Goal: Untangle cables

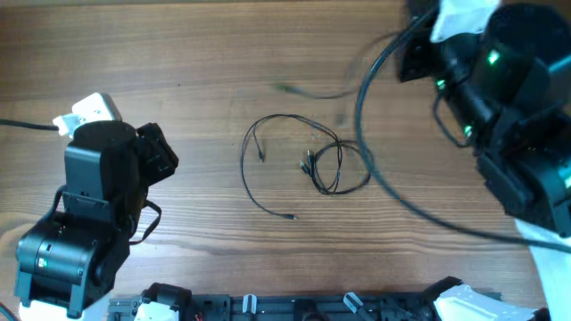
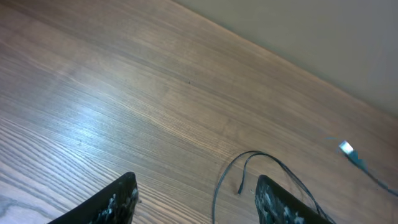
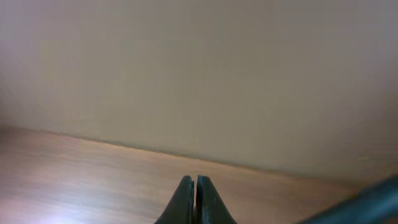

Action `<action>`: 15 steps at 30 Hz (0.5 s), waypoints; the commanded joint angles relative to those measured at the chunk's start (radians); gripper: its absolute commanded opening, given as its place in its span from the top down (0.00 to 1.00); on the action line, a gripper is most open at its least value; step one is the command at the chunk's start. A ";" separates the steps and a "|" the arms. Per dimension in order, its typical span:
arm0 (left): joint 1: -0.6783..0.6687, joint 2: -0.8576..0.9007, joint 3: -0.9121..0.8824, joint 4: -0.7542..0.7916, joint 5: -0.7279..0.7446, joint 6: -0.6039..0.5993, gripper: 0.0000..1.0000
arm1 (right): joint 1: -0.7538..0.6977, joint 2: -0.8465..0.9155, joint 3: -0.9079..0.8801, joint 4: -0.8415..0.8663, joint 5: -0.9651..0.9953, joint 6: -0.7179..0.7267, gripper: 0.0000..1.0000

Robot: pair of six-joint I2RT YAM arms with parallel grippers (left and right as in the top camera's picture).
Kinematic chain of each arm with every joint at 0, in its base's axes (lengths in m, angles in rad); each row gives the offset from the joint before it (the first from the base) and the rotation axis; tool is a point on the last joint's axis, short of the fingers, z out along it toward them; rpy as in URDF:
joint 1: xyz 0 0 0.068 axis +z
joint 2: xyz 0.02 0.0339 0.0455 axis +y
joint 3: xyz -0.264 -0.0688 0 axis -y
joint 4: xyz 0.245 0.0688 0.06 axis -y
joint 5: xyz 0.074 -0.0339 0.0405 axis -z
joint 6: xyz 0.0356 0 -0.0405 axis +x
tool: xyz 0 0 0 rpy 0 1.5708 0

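The loose cord's plug end (image 1: 287, 88) trails clear of the coil. My right gripper should keep moving the cord away until it is well apart, then let it go.
The cables (image 1: 308, 165) lie in the middle of the wooden table: a wide thin black loop on the left and a small knotted coil (image 1: 335, 168) on the right, with small plug ends loose. My left gripper (image 1: 168, 159) sits to the left of them, open and holding nothing. In the left wrist view its fingers (image 2: 121, 202) straddle bare wood, and one cable loop (image 2: 219, 183) with a plug end (image 2: 239, 188) lies just inside the right finger. My right gripper (image 3: 196, 179) is shut on a thin cable, raised at the far right and facing the wall.
A thick black arm cable (image 1: 364, 134) sweeps from the right arm (image 1: 508, 98) down across the table just right of the coil. The thin cable hangs faint and blurred from my right gripper, its bright plug (image 2: 346, 147) also showing in the left wrist view. A black rail (image 1: 294, 308) lines the near edge.
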 commanded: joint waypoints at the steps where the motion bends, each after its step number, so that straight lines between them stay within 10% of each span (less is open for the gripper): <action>1: 0.005 0.001 0.001 0.000 0.020 -0.014 0.37 | -0.172 -0.010 0.005 -0.042 0.036 0.041 0.96; 15: 0.005 0.001 0.001 -0.025 0.054 -0.013 0.37 | -1.137 0.224 0.005 0.062 -0.708 0.074 0.96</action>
